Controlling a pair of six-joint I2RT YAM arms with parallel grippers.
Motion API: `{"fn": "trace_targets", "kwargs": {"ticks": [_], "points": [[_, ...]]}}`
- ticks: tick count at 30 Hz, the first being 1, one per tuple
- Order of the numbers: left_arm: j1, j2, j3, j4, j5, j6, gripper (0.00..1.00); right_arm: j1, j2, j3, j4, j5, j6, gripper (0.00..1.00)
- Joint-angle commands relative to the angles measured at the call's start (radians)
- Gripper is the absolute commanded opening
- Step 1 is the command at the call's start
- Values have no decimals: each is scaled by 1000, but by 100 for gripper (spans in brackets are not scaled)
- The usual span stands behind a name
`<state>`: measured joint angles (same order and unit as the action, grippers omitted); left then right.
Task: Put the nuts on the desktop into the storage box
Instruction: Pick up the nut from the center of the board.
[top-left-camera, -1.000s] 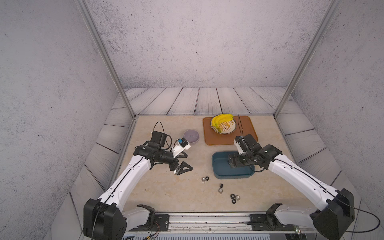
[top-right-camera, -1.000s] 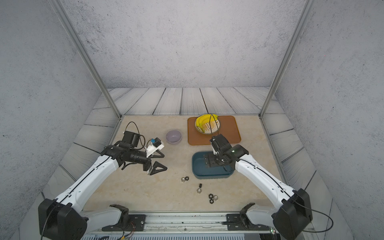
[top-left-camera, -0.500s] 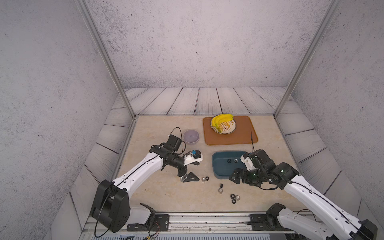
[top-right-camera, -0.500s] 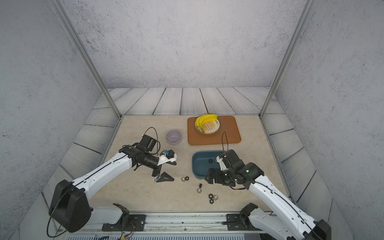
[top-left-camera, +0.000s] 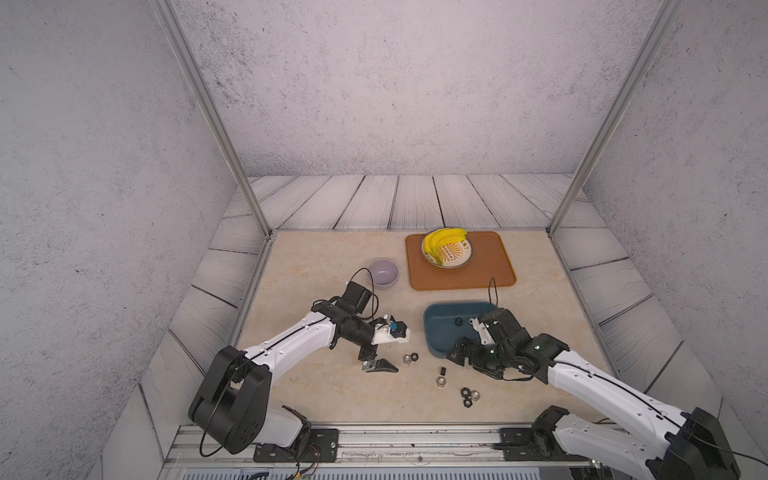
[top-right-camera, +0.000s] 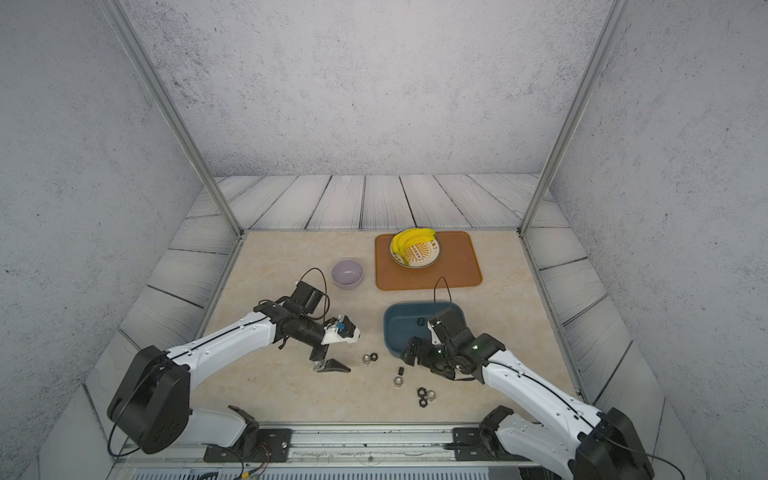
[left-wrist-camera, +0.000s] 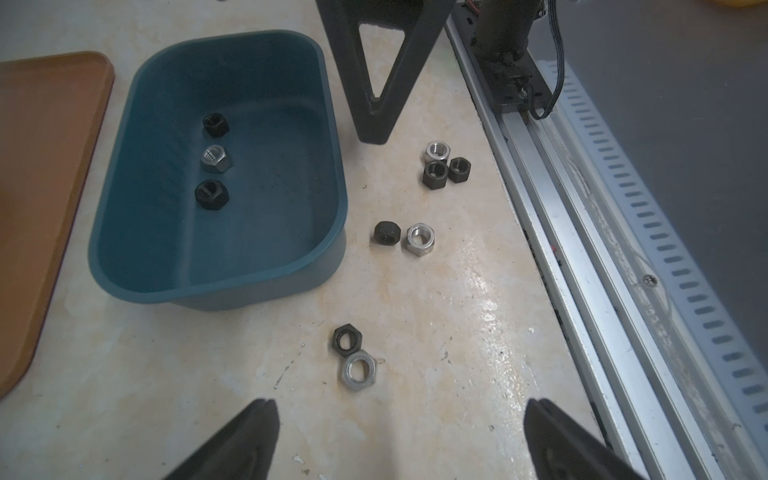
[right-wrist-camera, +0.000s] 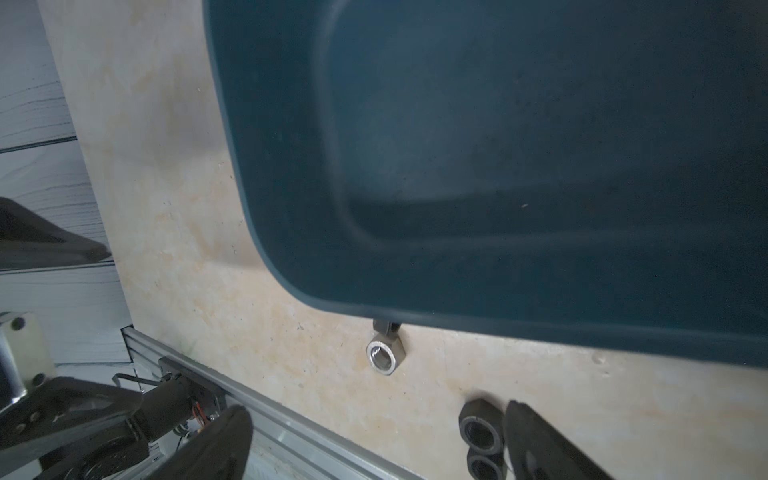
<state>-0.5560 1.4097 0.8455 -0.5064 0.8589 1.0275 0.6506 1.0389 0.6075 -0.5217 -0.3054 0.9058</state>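
The nut pair (top-left-camera: 410, 358) in front of my left gripper is away from my right gripper, so my left gripper should pick up the silver nut (left-wrist-camera: 358, 370) and pass it over.
Several black and silver nuts (top-left-camera: 441, 380) lie loose on the beige desktop (top-left-camera: 332, 399), in front of the teal storage box (top-left-camera: 434, 345). Three nuts (left-wrist-camera: 216, 158) rest inside the storage box (left-wrist-camera: 332, 166). My left gripper (top-left-camera: 376, 360) is open and low over the desktop, with a black and silver pair (left-wrist-camera: 359, 370) just ahead of its fingertips. My right gripper (top-left-camera: 463, 359) is open at the box's near corner. In the right wrist view two black nuts (right-wrist-camera: 481, 428) sit against one finger (right-wrist-camera: 523, 419), and a silver nut (right-wrist-camera: 385, 354) lies ahead by the box rim.
A lilac bowl (top-left-camera: 383, 272) stands behind my left arm. Behind the box, an orange-brown tray (top-left-camera: 494, 270) carries a plate of bananas (top-left-camera: 446, 245). The metal rail (left-wrist-camera: 582, 291) runs along the near edge, close to the nuts.
My right gripper has left the space over the box and come down to the nuts in front of it. My left gripper has swung right and lowered toward the nut pair.
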Motion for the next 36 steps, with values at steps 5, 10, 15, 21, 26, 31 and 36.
{"fn": "trace_targets", "kwargs": {"ticks": [5,10,15,21,26,31,36], "points": [[-25,10,-22,41,-34,29,99,72,51,5,31,88,-15,95],[-105,62,0,27,-184,83,89,107,52,8,-9,121,-34,95],[-131,139,67,-16,-285,113,75,137,40,6,-36,145,-41,95],[-170,191,91,-19,-352,142,72,161,23,2,-44,155,-47,95],[-229,236,129,-54,-447,143,67,170,19,7,-51,165,-51,95],[-240,278,162,-66,-472,127,64,174,7,5,-60,176,-47,95],[-253,330,205,-91,-501,76,60,174,-16,4,-73,202,-42,95]]}}
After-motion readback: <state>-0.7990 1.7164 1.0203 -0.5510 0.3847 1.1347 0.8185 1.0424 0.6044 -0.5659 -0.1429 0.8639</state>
